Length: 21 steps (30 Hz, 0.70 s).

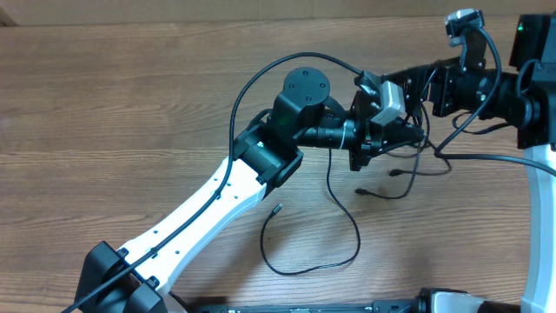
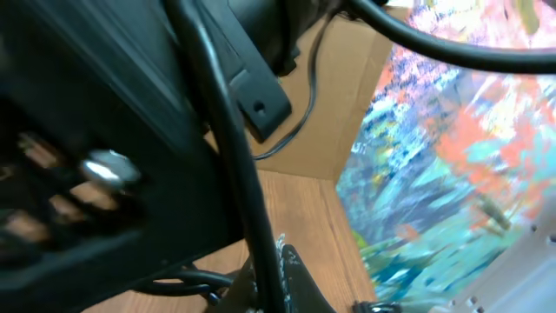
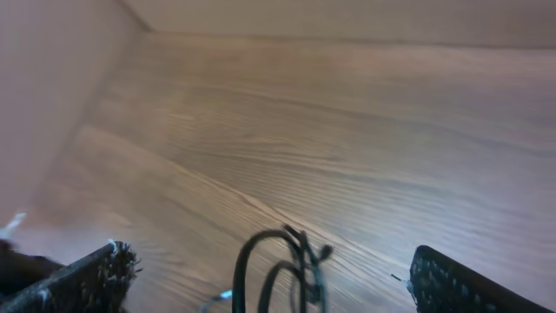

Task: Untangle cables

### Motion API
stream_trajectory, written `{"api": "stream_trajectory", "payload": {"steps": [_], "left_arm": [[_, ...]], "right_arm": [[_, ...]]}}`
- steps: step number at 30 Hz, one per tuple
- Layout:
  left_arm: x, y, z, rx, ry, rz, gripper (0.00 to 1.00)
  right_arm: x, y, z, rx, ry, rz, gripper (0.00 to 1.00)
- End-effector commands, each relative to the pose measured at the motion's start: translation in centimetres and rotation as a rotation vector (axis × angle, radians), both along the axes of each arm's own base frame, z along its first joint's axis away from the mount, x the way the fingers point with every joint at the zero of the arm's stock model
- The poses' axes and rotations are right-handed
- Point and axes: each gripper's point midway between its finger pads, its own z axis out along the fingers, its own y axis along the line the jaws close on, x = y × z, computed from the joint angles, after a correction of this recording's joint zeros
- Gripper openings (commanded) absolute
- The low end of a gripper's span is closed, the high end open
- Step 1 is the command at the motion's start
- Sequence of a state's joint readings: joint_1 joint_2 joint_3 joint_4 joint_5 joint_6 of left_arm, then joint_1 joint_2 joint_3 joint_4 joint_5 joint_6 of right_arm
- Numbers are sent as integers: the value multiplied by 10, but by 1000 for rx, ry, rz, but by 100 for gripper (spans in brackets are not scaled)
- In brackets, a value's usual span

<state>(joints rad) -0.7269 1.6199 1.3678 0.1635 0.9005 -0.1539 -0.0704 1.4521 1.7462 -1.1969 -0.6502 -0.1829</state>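
Note:
The cables bunch (image 1: pixel 422 142) where both of the robot's grippers are crowded together, so the right gripper should move away and the left gripper should put the tangle down on the open wood (image 1: pixel 434 204).
Thin black cables (image 1: pixel 352 230) lie on the wooden table. One long loop trails toward the front, and small plug ends (image 1: pixel 362 191) lie beside it. The rest bunches in a tangle (image 1: pixel 427 152) under both grippers. My left gripper (image 1: pixel 407 136) reaches in from the left. In the left wrist view its fingers (image 2: pixel 280 283) are shut on a black cable (image 2: pixel 233 156) that runs up between them. My right gripper (image 1: pixel 427 103) hangs over the tangle. In the right wrist view its fingers (image 3: pixel 269 280) are wide open, with raised cable loops (image 3: pixel 291 256) between them, not gripped.
The arms' own thicker black cables (image 1: pixel 261 74) arc over the left arm and beside the right arm. A cardboard wall (image 1: pixel 261 10) lines the table's far edge. A colourful patterned sheet (image 2: pixel 460 148) shows past the table in the left wrist view.

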Motion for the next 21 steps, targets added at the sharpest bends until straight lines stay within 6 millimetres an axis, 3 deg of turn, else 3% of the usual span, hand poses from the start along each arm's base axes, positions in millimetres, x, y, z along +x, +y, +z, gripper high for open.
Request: {"api": "stream_trajectory", "payload": {"steps": [1, 6, 13, 17, 21], "left_arm": [[17, 22, 20, -27, 111, 58, 4], [19, 57, 41, -57, 165, 9, 4], [-36, 89, 74, -79, 89, -273, 4], [-58, 99, 83, -76, 47, -346, 4], [-57, 107, 88, -81, 29, -329, 4]], "right_arm": [[3, -29, -11, -152, 15, -131, 100], [4, -64, -26, -285, 78, -307, 100], [11, -93, -25, -356, 78, -480, 100], [12, -81, -22, -305, 72, -432, 100], [3, -39, -16, -191, 38, -185, 100]]}}
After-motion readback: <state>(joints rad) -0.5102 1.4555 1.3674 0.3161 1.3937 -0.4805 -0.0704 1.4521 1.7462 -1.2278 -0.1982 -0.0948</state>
